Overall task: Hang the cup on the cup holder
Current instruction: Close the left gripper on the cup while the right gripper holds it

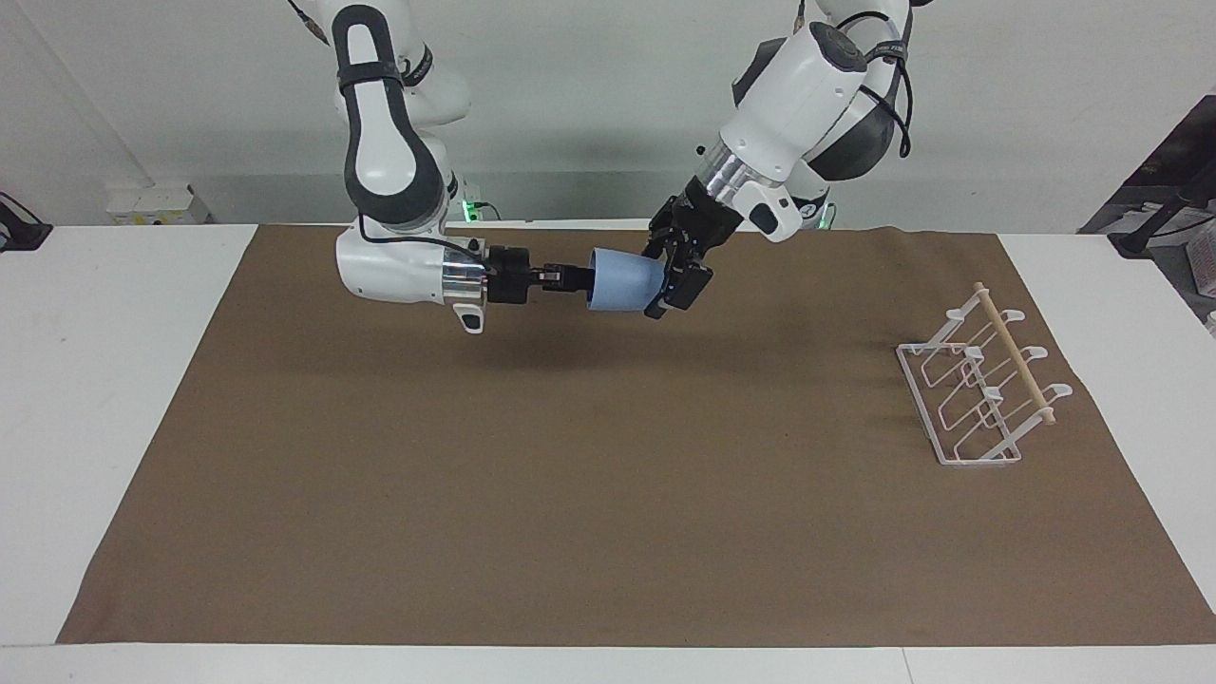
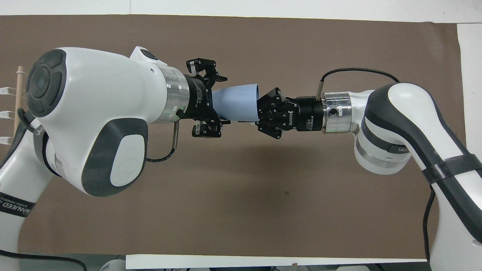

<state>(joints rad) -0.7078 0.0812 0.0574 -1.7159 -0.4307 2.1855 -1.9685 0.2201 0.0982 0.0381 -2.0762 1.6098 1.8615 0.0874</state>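
Note:
Next, I close my left gripper on the narrow bottom (image 2: pixel 218 101) of the cup before my right gripper opens, because my right gripper is holding the cup's wide rim (image 2: pixel 253 100), far from the cup holder.
The light-blue cup (image 1: pixel 622 280) hangs on its side in the air over the brown mat, toward the robots' edge of it. My right gripper (image 1: pixel 573 277) is shut on the cup's wide rim, seen in the overhead view too (image 2: pixel 260 113). My left gripper (image 1: pixel 667 282) straddles the cup's (image 2: pixel 237 103) narrow bottom end. The left gripper (image 2: pixel 222 101) stands open, one finger on each side, close to the wall. The white wire cup holder (image 1: pixel 983 399) with its wooden dowel stands on the mat toward the left arm's end; only part of its dowel and some prong ends show from above.
A brown mat (image 1: pixel 608 494) covers most of the white table (image 1: pixel 104 380). Both arms meet over the part of the mat nearest the robots. Nothing else stands on the mat besides the holder.

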